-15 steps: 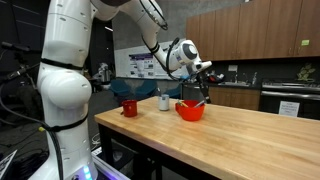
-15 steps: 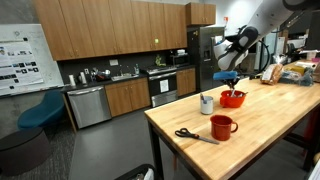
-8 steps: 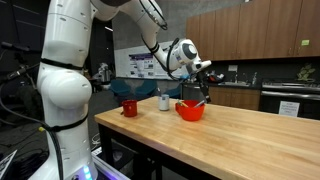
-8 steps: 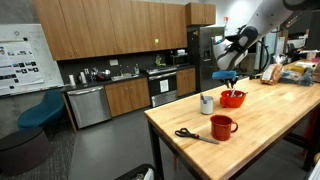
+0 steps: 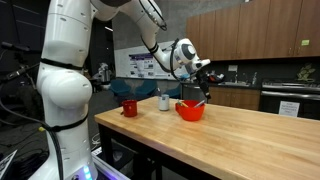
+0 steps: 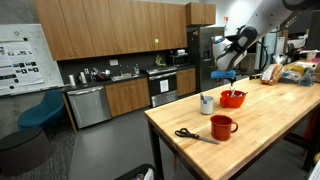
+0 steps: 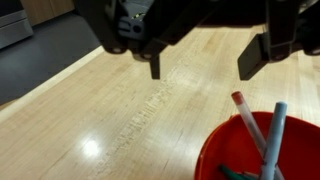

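The red-capped marker's upper end [image 7: 239, 99] is outside the gripper's open fingers, so the robot's gripper should move over the red bowl [image 5: 190, 114] and go down around that marker before it closes.
My gripper [image 7: 203, 62] hangs open above a red bowl [image 7: 225, 150], with nothing between its fingers [image 7: 155, 66]. In the wrist view the bowl lies at the lower right and holds a red-capped marker [image 7: 248, 120], a light blue marker [image 7: 275, 135] and something green. Both exterior views show the gripper [image 5: 207, 78] [image 6: 228, 72] just over the red bowl [image 5: 190, 111] [image 6: 233, 98], with markers sticking up out of it.
On the wooden table [image 6: 260, 135] stand a red mug [image 6: 222, 127] [image 5: 129, 107] and a white cup [image 6: 207, 104] [image 5: 165, 101]. Black scissors [image 6: 193, 135] lie near the table's corner. Bags [image 6: 292, 72] sit at the far end; kitchen cabinets [image 6: 110, 30] line the wall.
The jaws have opened wide over the bowl. The arm itself has hardly moved.
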Available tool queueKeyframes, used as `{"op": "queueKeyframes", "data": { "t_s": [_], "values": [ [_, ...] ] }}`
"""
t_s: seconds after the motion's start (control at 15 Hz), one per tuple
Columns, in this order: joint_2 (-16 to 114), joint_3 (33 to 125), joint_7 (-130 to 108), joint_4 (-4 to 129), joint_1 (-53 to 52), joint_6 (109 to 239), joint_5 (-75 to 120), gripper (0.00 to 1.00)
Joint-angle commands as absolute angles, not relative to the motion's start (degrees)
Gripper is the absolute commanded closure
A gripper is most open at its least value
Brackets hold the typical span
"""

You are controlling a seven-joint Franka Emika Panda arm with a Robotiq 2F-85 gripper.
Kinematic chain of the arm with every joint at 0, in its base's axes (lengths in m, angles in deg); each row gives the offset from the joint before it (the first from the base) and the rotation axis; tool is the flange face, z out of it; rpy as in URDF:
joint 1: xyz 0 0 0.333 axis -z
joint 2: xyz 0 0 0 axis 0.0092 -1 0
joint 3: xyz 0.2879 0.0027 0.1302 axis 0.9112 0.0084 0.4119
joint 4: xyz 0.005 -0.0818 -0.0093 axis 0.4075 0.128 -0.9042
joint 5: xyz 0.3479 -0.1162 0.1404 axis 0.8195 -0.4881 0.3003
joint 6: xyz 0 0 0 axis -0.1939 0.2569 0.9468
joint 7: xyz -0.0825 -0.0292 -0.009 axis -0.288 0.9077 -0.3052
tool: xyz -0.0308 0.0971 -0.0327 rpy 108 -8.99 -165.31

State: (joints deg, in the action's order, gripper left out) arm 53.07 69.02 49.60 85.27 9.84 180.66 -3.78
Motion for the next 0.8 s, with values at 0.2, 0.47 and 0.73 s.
{"op": "queueKeyframes", "data": {
  "t_s": [0.2,0.47,0.73],
  "values": [
    [55.0,67.5,43.4,88.5,9.1,182.9,-4.8,0.0],
    [54.9,67.2,41.6,89.7,9.1,183.5,-4.0,0.0],
    [54.9,67.0,41.0,90.3,9.0,184.4,-4.0,0.32]
  ]
}}
